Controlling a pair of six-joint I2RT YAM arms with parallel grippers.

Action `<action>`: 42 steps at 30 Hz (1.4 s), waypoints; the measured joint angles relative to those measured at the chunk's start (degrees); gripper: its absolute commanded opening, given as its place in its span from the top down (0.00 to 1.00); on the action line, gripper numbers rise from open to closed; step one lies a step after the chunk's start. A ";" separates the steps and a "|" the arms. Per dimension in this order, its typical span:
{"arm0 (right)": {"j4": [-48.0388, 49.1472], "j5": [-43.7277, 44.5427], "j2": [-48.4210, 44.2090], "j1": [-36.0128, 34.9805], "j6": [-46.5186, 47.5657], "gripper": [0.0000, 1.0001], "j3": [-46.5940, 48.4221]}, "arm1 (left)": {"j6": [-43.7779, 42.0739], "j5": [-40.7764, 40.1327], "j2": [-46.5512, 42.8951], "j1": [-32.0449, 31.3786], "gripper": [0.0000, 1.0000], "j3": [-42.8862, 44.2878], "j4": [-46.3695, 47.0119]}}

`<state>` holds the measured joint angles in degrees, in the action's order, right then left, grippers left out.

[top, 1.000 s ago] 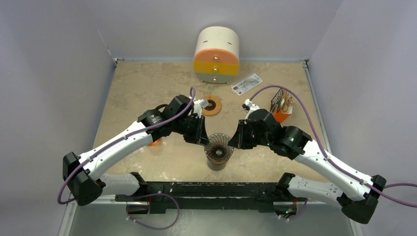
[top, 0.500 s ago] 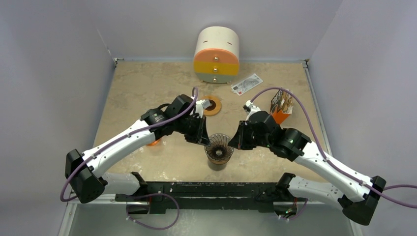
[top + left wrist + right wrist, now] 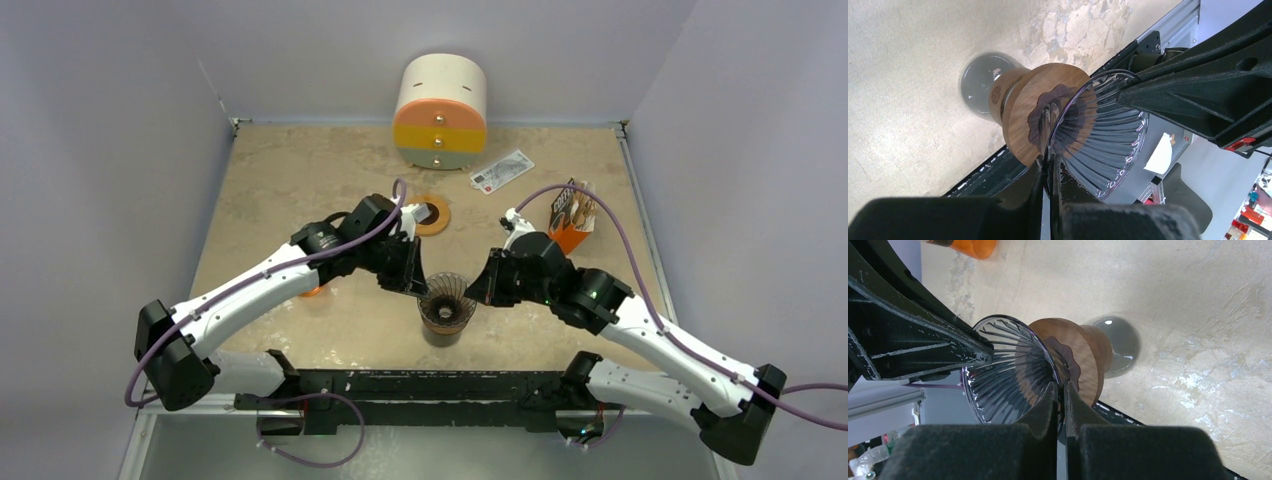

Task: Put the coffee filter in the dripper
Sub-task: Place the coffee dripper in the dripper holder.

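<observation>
The dripper is standing close to the front edge (image 3: pixel 440 362). So my grippers should open and let go of the dripper's rim, and my right gripper should push the server (image 3: pixel 440 339) farther back.
The dripper (image 3: pixel 446 298) is a dark ribbed glass cone on a wooden collar (image 3: pixel 1023 110), standing on a clear glass server (image 3: pixel 1118 340) near the table's front edge. My left gripper (image 3: pixel 418 284) is shut on the dripper's left rim, its fingers pinching the thin glass edge (image 3: pixel 1050 167). On the opposite side, my right gripper (image 3: pixel 476 290) is shut on the right rim (image 3: pixel 1061 390). The ribbed inside of the dripper (image 3: pixel 1103 145) (image 3: pixel 1008 370) shows no paper. No coffee filter is visible in either gripper.
An orange packet (image 3: pixel 572 215) with brown paper-like sheets stands at the right. A round drawer unit (image 3: pixel 440 110) sits at the back, a flat printed packet (image 3: pixel 502 170) beside it. A wooden ring (image 3: pixel 431 214) lies behind my left gripper. An orange object (image 3: pixel 316 291) lies under my left arm.
Both arms have shifted slightly, the right forearm a little toward the right. Both grippers stay pinched on the dripper's rim, and the dripper has come down a little with them.
</observation>
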<state>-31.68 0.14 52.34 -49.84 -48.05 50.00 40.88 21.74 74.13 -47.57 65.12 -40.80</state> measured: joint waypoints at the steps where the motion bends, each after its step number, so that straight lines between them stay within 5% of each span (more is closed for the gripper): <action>1: 0.31 -0.02 -0.22 0.04 -0.07 1.00 -0.20 | 0.02 -0.02 -0.04 0.00 1.00 -0.13 0.11; 14: 1.53 -0.02 -1.31 0.02 -0.79 1.00 -1.44 | 0.07 -3.02 -0.79 -1.73 0.97 -0.31 0.50; 29: -2.21 -1.22 3.52 -0.55 -0.76 0.77 1.53 | -0.50 -3.50 0.33 -3.69 0.85 1.53 -1.62; 42: -4.72 -1.14 3.93 -0.68 -0.52 0.56 4.61 | -3.08 -3.96 1.31 -4.00 0.55 4.57 -5.51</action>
<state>-36.40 -0.99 56.27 -50.52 -48.58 54.61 37.80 17.78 75.44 -51.57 69.69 -46.30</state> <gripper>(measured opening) 0.392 0.395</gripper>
